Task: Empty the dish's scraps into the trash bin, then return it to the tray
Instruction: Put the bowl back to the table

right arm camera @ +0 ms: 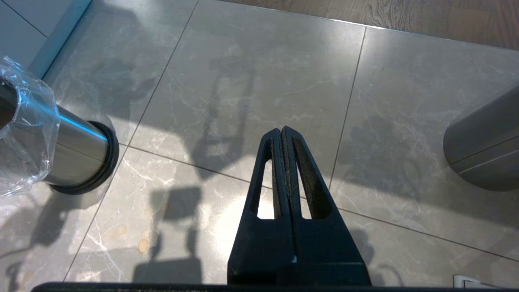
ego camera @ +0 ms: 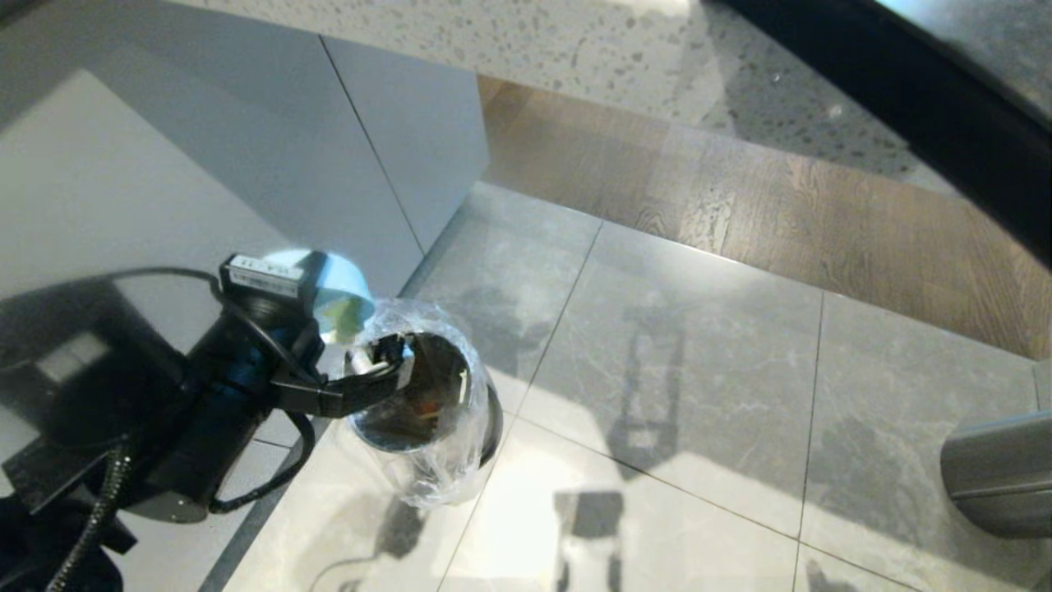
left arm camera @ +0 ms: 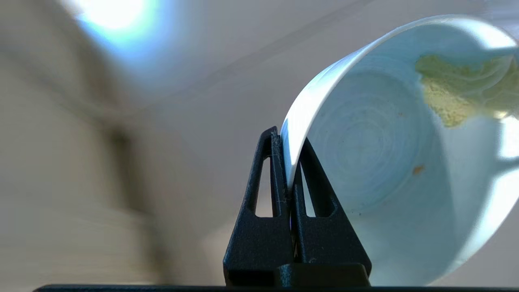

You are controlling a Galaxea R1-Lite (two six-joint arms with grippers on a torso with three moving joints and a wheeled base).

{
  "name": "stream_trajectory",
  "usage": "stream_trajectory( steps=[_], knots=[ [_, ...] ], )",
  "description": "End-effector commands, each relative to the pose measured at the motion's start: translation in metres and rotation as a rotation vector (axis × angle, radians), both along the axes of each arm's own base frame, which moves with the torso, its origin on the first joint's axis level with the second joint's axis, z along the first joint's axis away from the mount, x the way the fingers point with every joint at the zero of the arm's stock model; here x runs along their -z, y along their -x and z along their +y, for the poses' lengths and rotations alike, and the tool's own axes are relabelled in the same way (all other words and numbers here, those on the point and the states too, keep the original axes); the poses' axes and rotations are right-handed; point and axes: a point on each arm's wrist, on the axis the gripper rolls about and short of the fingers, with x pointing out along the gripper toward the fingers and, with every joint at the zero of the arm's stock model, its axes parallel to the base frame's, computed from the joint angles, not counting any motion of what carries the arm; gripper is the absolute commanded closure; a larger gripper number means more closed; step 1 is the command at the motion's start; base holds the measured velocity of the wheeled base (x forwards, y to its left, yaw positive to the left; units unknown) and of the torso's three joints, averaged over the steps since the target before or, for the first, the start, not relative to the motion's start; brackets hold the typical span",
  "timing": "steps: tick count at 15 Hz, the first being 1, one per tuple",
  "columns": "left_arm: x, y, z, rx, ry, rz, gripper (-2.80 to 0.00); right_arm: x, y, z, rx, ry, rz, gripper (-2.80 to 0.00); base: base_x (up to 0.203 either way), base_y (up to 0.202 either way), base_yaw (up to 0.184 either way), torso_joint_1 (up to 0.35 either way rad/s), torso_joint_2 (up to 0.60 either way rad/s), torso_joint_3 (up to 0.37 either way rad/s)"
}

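Note:
The cabbage scrap (ego camera: 345,317) is sticking to the inside of the tipped dish, so my left gripper should jerk the dish (ego camera: 345,279) back up to shake the scrap off.
My left gripper (left arm camera: 288,160) is shut on the rim of the dish (left arm camera: 365,162), a pale blue-white bowl. In the head view the dish (ego camera: 349,279) is tipped on its side just above and beside the mouth of the trash bin (ego camera: 427,403), a steel cylinder lined with a crinkled clear bag. One yellow-green cabbage scrap (left arm camera: 458,89) clings to the inside wall of the dish. Orange and pale scraps (ego camera: 419,409) lie inside the bin. My right gripper (right arm camera: 282,130) hangs shut and empty over the floor, to the right of the trash bin (right arm camera: 69,150). The tray is out of view.
A grey cabinet face (ego camera: 246,164) stands right behind the bin and my left arm (ego camera: 214,386). A larger dark grey cylinder (ego camera: 998,473) stands on the tiled floor (ego camera: 699,370) at the right. Wooden flooring (ego camera: 781,214) lies beyond.

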Motion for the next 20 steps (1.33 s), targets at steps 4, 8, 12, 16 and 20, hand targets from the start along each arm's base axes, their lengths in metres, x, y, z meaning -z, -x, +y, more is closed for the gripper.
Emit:
stream_trajectory(
  steps=[4,8,12,16,20],
  knots=[
    [-0.079,0.027,-0.013,0.125,-0.209,-0.509,0.0,0.0,0.0,0.0,0.0,-0.001,-0.001,0.0,0.0,0.0,0.0,0.0,0.0,0.0],
    [-0.104,0.044,-0.019,0.136,-0.208,-0.624,0.0,0.0,0.0,0.0,0.0,-0.001,-0.001,0.0,0.0,0.0,0.0,0.0,0.0,0.0],
    [-0.1,0.046,-0.022,0.155,-0.21,-0.615,0.0,0.0,0.0,0.0,0.0,-0.001,-0.001,0.0,0.0,0.0,0.0,0.0,0.0,0.0],
    [-0.085,0.048,-0.021,0.178,-0.234,-0.566,0.0,0.0,0.0,0.0,0.0,-0.001,-0.001,0.0,0.0,0.0,0.0,0.0,0.0,0.0],
    [-0.072,0.05,-0.017,0.143,-0.243,-0.496,0.0,0.0,0.0,0.0,0.0,-0.001,-0.001,0.0,0.0,0.0,0.0,0.0,0.0,0.0]
  ],
)
